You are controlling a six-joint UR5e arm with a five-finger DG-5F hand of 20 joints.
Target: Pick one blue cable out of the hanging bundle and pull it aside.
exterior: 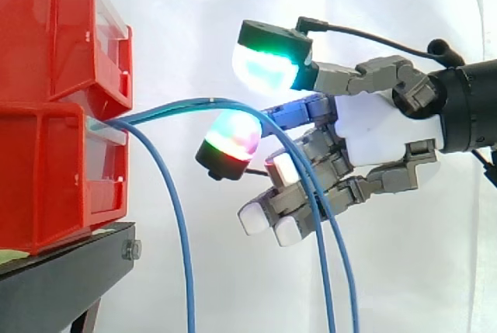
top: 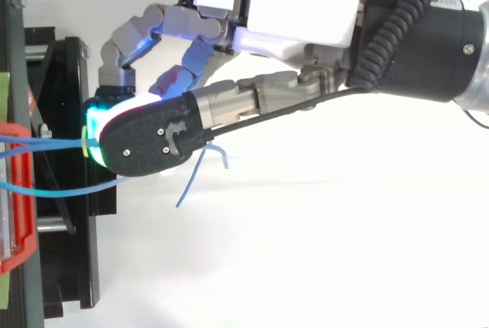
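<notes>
My lit fingertips are above and below two blue cables that lie right against each other, so I need to work them apart next, and one (exterior: pixel 322 271) will then fall back toward the red bins while I keep the other.
Three thin blue cables come out between the stacked red bins (exterior: pixel 46 170), arch to the right and hang down. One cable (exterior: pixel 183 240) drops close to the bins. The other two cables (exterior: pixel 335 271) fall further right, crossing in front of the hand's lower fingers (exterior: pixel 299 209). My hand (exterior: pixel 380 127) reaches in from the right, open, its fingers spread and loosely bent. The top of the cable arch runs through the gap between the green-glowing upper pad (exterior: pixel 268 65) and the red-green lower pad (exterior: pixel 231 140); those pads stand apart. In the top view the hand (top: pixel 298 7) ends at the cables (top: pixel 53 189).
The red bins (top: pixel 15 190) sit on a black stand (exterior: pixel 66 275) at the left, with a white curtain behind. Loose cable ends (top: pixel 195 171) dangle under the hand in the top view. Open space lies right of and below the bins.
</notes>
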